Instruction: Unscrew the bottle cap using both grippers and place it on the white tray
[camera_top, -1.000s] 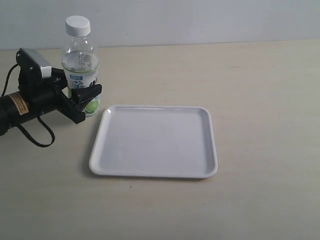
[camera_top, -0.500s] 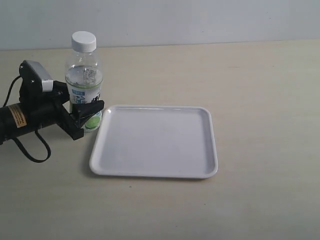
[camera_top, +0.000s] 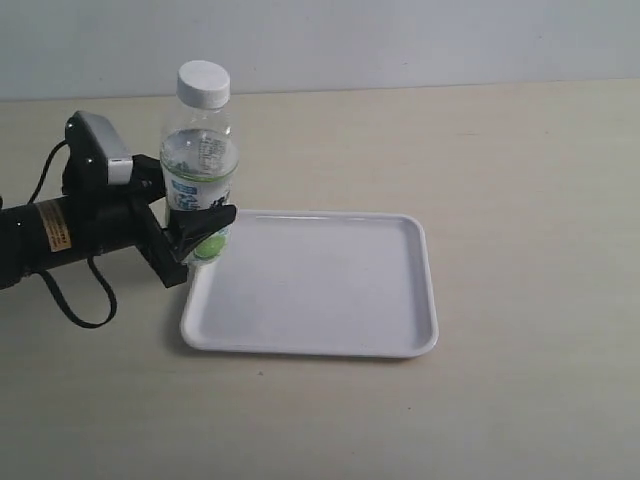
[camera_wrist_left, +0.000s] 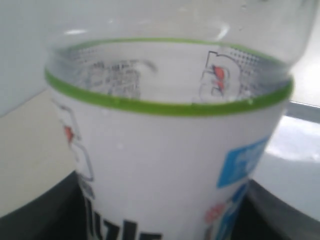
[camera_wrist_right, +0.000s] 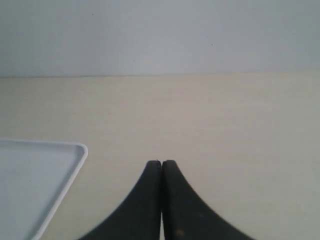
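Note:
The bottle (camera_top: 200, 155) cap (camera_top: 203, 84) is high up and points straight up, so my left gripper needs to bring the bottle down and tip it toward my right gripper before the cap gets unscrewed.
The clear bottle (camera_top: 199, 170) with its white, blue and green label is held upright in the air at the left, its base above the left edge of the white tray (camera_top: 310, 285). The white ribbed bottle cap (camera_top: 203, 83) sits screwed on top. My left gripper (camera_top: 195, 240) is shut on the bottle's lower label part. In the left wrist view the bottle (camera_wrist_left: 165, 150) fills the picture between the black fingers (camera_wrist_left: 40, 212). My right gripper (camera_wrist_right: 161, 164) is shut on nothing above bare table, with a corner of the tray (camera_wrist_right: 35, 185) beside it. It does not show in the exterior view.
The beige table (camera_top: 520, 200) runs to a pale wall at the back. A black cable (camera_top: 75, 300) hangs in a loop from the left arm.
The left gripper has carried the bottle to the right and slightly toward the camera, from beside the tray's far-left corner to the tray's left edge. The bottle stays upright.

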